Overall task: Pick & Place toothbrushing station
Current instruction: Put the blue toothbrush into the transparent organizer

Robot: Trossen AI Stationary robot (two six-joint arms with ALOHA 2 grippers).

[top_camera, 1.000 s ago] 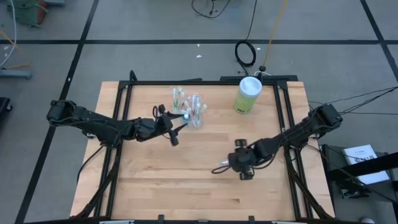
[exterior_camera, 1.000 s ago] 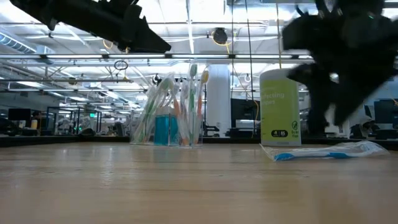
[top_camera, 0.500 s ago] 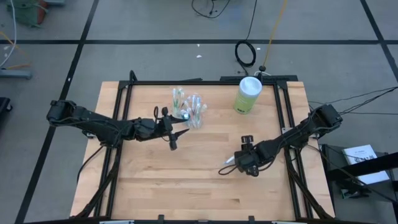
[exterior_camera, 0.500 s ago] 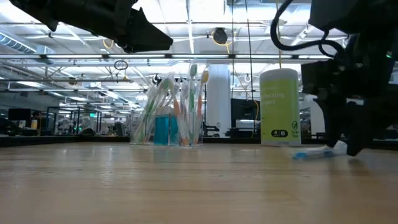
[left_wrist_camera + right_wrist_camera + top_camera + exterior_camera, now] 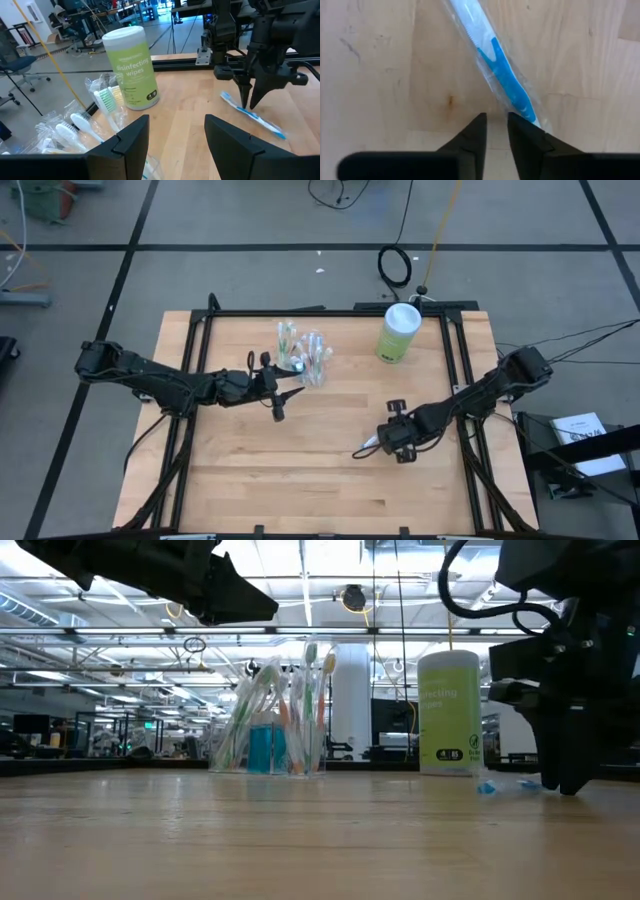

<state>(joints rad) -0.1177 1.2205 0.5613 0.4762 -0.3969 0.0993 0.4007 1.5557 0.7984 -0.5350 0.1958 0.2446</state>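
I should open my right gripper, line it up and close it around the toothbrush's body (image 5: 534, 119), because the blue toothbrush (image 5: 512, 86) slants under the end of one of the gripper's fingers.
A clear container (image 5: 308, 360) stands on the table's far side. It holds several pastel toothbrushes and teal tubes and also shows in the low view (image 5: 275, 730). My left gripper (image 5: 280, 398) hangs open and empty just near of the container, above the table. One blue toothbrush in a clear wrapper (image 5: 500, 65) lies flat on the wood right of the middle (image 5: 364, 447). My right gripper (image 5: 388, 442) points down at the toothbrush's neck, near the head, its fingers close together with their tips at table height (image 5: 560, 785). My right gripper comes from above, pointing down, at the neck of the wrapped toothbrush (image 5: 532, 117), near its head. The neck runs under one fingertip (image 5: 520, 127), which hides the contact, so I cannot tell whether neck or only wrapper is pinched. The toothbrush lies on the table.
A green canister of disinfecting wipes (image 5: 398, 332) stands upright at the far right and shows in the low view (image 5: 450, 712). Black frame rails (image 5: 200, 350) run along the table's left, right and far sides. Bare wood lies across the middle and the near half.
My right gripper has come down to the table and shifted a little toward the right edge. The wrapped toothbrush has slid and turned on the table with it, and in the low view it now looks much shorter. My left gripper has barely moved.
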